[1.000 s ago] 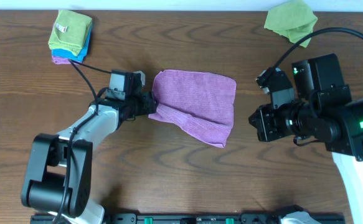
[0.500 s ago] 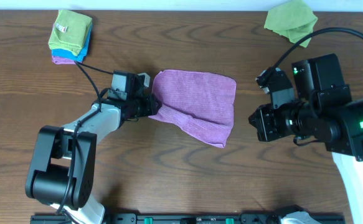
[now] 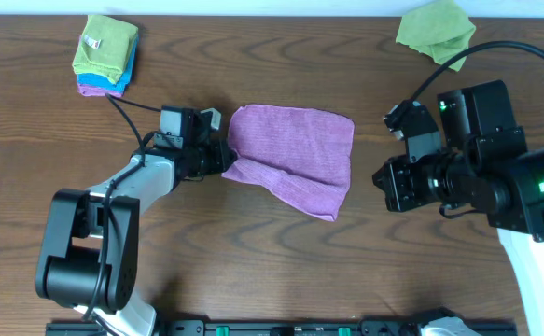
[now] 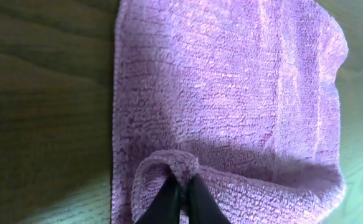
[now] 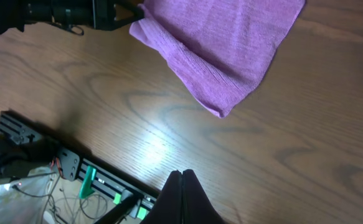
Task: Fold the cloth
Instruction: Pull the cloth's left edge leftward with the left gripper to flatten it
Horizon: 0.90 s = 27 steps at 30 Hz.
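Note:
I see a slanting flap (image 3: pixel 285 184) folded over along the purple cloth's near edge, so my left gripper should pull the flap's corner (image 3: pixel 230 174) nearer and flatten it before folding.
The purple cloth (image 3: pixel 295 154) lies in the middle of the brown table, with a folded flap along its near edge reaching a corner at the lower right. It also fills the left wrist view (image 4: pixel 231 93) and shows at the top of the right wrist view (image 5: pixel 221 43). My left gripper (image 3: pixel 225 157) is at the cloth's left edge and shut on a pinched-up fold of it (image 4: pixel 172 167). My right gripper (image 5: pixel 181 180) hangs shut and empty over bare wood, to the right of the cloth.
A stack of folded cloths (image 3: pixel 106 54), green on top of blue and purple, sits at the back left. A crumpled green cloth (image 3: pixel 434 28) lies at the back right. The table's front edge and a rail (image 5: pixel 81 171) show below.
The left gripper has closed on the cloth's left edge, bunching it between the fingers. The right arm has not moved.

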Available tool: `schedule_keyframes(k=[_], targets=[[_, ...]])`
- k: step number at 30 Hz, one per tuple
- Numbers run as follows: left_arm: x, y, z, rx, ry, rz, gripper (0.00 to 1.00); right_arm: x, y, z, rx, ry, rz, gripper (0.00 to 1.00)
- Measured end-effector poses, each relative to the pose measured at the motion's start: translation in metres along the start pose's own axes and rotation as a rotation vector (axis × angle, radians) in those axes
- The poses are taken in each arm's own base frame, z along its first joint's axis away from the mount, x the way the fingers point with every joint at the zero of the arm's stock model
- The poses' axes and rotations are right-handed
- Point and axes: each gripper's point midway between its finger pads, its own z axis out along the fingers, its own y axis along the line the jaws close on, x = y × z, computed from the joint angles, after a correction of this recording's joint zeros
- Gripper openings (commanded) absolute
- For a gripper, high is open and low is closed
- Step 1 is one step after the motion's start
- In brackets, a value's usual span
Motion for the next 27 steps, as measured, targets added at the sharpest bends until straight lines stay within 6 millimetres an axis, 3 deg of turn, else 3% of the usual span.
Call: schedule_keyframes(k=[9,16,21,25,26,27], targets=[[0.014,0.005,-0.002,-0.004,0.06,-0.049,0.06,0.001,-0.002,0.005,0.001,0.016,0.005,0.01],[0.04,0.002,-0.008,0.013,0.164,-0.115,0.06,0.0,-0.002,0.005,0.001,0.014,-0.006,0.01],[0.057,-0.007,-0.028,0.0,0.224,-0.16,0.06,0.001,-0.002,0.005,0.001,0.016,-0.006,0.01],[0.083,-0.011,-0.052,-0.048,0.308,-0.223,0.08,0.001,-0.002,0.006,0.001,0.017,-0.006,0.02],[0.094,-0.01,-0.058,-0.07,0.349,-0.252,0.39,0.001,-0.002,0.006,0.001,0.017,-0.006,0.01],[0.102,-0.009,-0.062,-0.087,0.381,-0.271,0.79,0.001,-0.002,0.006,0.001,0.018,-0.006,0.01]])
